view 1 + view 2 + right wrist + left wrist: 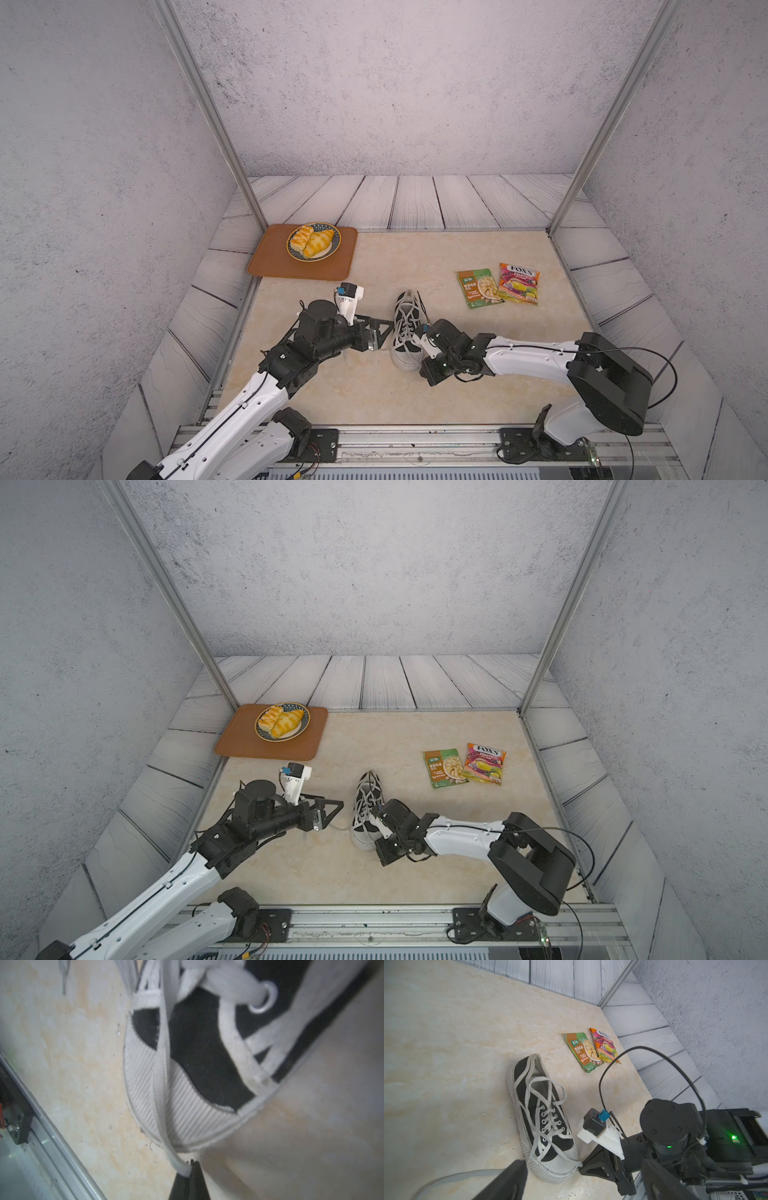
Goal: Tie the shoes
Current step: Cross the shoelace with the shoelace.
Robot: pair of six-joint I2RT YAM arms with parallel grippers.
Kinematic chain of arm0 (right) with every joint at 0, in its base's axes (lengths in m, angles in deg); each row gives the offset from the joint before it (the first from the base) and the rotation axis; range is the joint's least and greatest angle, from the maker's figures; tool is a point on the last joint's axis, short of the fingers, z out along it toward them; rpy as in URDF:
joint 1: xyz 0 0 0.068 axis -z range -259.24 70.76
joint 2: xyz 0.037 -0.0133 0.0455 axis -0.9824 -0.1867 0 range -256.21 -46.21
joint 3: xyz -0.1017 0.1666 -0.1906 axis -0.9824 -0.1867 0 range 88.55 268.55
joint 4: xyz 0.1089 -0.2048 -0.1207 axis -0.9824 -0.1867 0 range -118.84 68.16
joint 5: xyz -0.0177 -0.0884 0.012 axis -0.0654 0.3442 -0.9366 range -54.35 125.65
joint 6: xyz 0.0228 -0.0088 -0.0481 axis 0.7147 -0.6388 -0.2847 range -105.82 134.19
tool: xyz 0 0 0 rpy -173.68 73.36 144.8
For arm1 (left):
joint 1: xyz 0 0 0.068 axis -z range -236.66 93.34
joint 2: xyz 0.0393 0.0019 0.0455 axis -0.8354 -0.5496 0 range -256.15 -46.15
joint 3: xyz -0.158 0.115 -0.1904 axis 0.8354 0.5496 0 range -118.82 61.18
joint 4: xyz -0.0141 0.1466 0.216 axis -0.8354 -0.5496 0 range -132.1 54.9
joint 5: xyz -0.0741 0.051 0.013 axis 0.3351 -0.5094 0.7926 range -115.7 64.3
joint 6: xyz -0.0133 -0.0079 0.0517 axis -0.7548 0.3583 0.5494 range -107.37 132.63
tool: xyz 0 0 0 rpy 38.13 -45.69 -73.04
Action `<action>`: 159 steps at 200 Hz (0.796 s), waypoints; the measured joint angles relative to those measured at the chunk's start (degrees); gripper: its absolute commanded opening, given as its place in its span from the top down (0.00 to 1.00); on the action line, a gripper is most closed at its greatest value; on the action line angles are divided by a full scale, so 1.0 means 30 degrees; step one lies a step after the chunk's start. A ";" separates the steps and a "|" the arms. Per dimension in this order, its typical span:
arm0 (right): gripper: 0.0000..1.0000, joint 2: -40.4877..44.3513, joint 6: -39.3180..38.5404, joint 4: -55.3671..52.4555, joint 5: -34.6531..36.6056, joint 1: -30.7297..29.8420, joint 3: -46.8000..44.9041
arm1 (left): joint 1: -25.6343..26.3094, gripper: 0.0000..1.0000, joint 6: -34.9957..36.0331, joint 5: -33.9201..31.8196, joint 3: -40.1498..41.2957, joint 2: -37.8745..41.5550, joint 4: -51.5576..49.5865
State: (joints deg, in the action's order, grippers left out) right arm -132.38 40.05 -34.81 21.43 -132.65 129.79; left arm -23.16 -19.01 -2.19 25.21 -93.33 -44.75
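My right gripper should bring the lace's end (182, 1168) it holds over to my left gripper next, because the white lace runs tight over the toe cap (160, 1106), away from my open left gripper.
A black canvas shoe (406, 328) with a white sole lies mid-table in both top views, its toe cap (560, 1164) toward the front rail. My right gripper (192, 1167) is shut on a white lace (164, 1076) that runs taut over the toe cap. Its tips sit at the toe's front edge (584, 1165). Just left of the shoe, my left gripper (384, 332) is open, and its fingers (508, 1180) stand wide apart with nothing between them. A second lace (452, 1177) trails loose on the table by the left finger.
A brown tray (270, 266) holding a plate (332, 247) of pastries sits at the back left. Two snack packets (480, 289) (519, 284) lie right of the shoe. An aluminium rail (415, 436) runs along the front edge, and frame posts (257, 216) stand at the back corners.
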 measured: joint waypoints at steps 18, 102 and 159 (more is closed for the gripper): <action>1.00 0.0816 -0.1056 -0.1501 0.0583 0.0000 0.0546 | 0.0007 0.09 0.0262 0.0976 0.0007 -0.0627 0.0656; 1.00 0.1552 -0.7169 -0.5974 0.3541 0.0000 0.4881 | 0.3133 0.07 0.4619 -0.0204 0.3526 -0.1027 0.6564; 1.00 0.1552 -1.0171 -0.6812 0.4087 0.0000 0.6397 | 0.3133 0.09 0.7278 -0.0517 0.4481 -0.2565 0.9865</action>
State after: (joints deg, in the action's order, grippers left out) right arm -127.72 9.54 -55.24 33.70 -132.65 148.98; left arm -13.76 2.83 -3.74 38.65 -101.02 -15.16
